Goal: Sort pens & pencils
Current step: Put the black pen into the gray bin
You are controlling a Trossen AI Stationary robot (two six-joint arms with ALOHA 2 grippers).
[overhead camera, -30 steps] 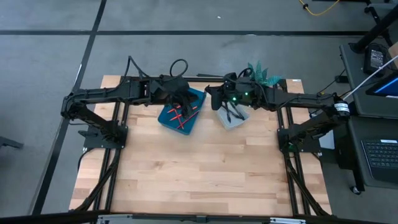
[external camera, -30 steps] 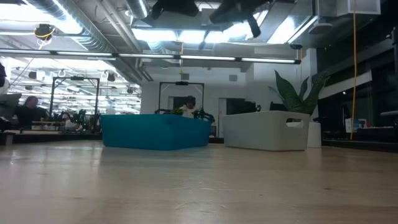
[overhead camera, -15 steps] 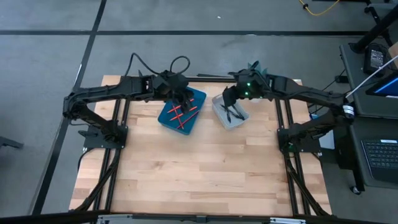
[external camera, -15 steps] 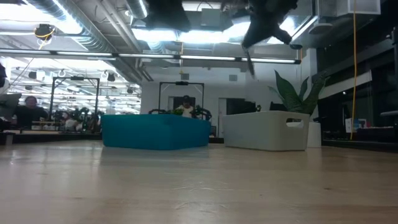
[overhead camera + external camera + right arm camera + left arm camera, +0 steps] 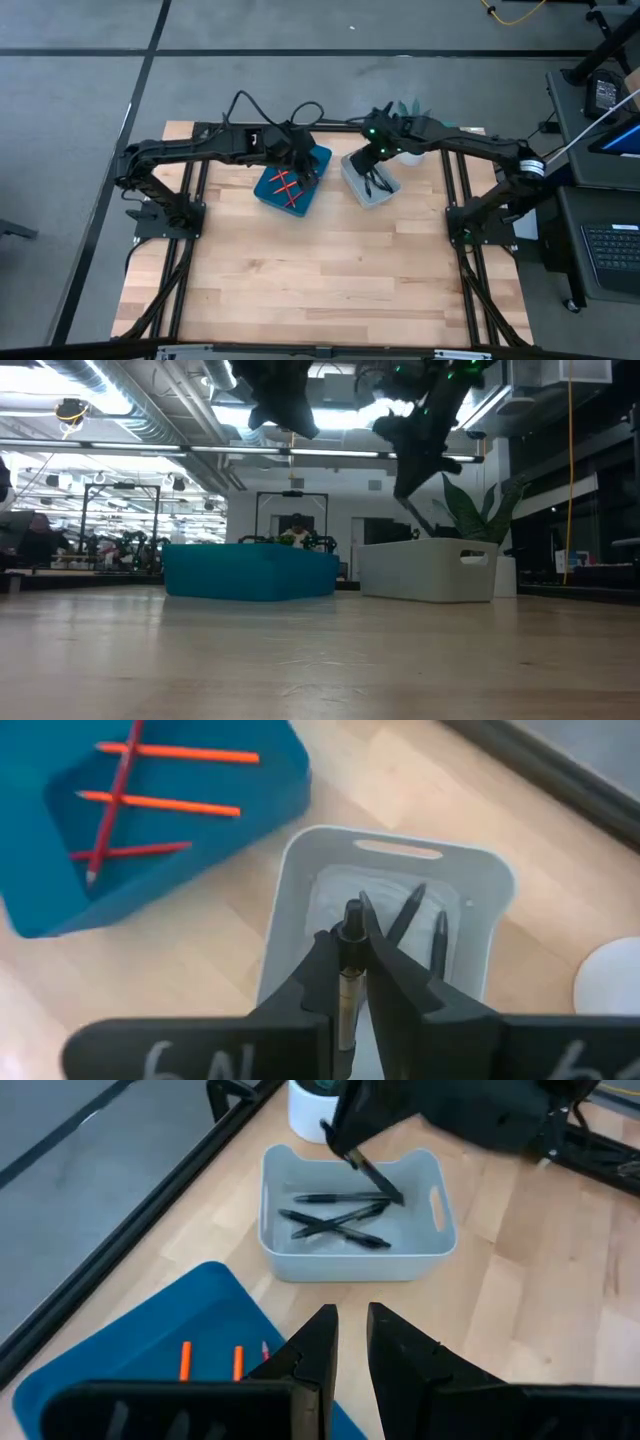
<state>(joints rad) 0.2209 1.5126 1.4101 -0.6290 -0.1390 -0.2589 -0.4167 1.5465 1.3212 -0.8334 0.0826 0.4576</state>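
I keep lowering the black pen with my right gripper, as it points down within the white bin's rim, until it gets near the three pens, and then let it go.
Three black pens lie on the floor of the white bin. Several red-orange pencils lie crossed in the blue tray. My right gripper hangs over the white bin, shut on another black pen. My left gripper hovers over the blue tray, next to the bin, with only a narrow gap between its fingers and nothing in them. In the low view both grippers, left and right, are above the containers. My right gripper pinches the black pen between its two fingers, which come from above and point down at the bin. The pen lies along the fingers, with its end reaching past the fingertips. In the left wrist view it hangs slanted, clear of the bin.
The blue tray and the white bin stand side by side near the table's far edge. A potted plant stands just behind the bin. The wooden table stretches bare toward the near edge.
My right gripper has come down toward the white bin with the pen still held. My left gripper has come down a little and moved slightly toward the table's right over the blue tray.
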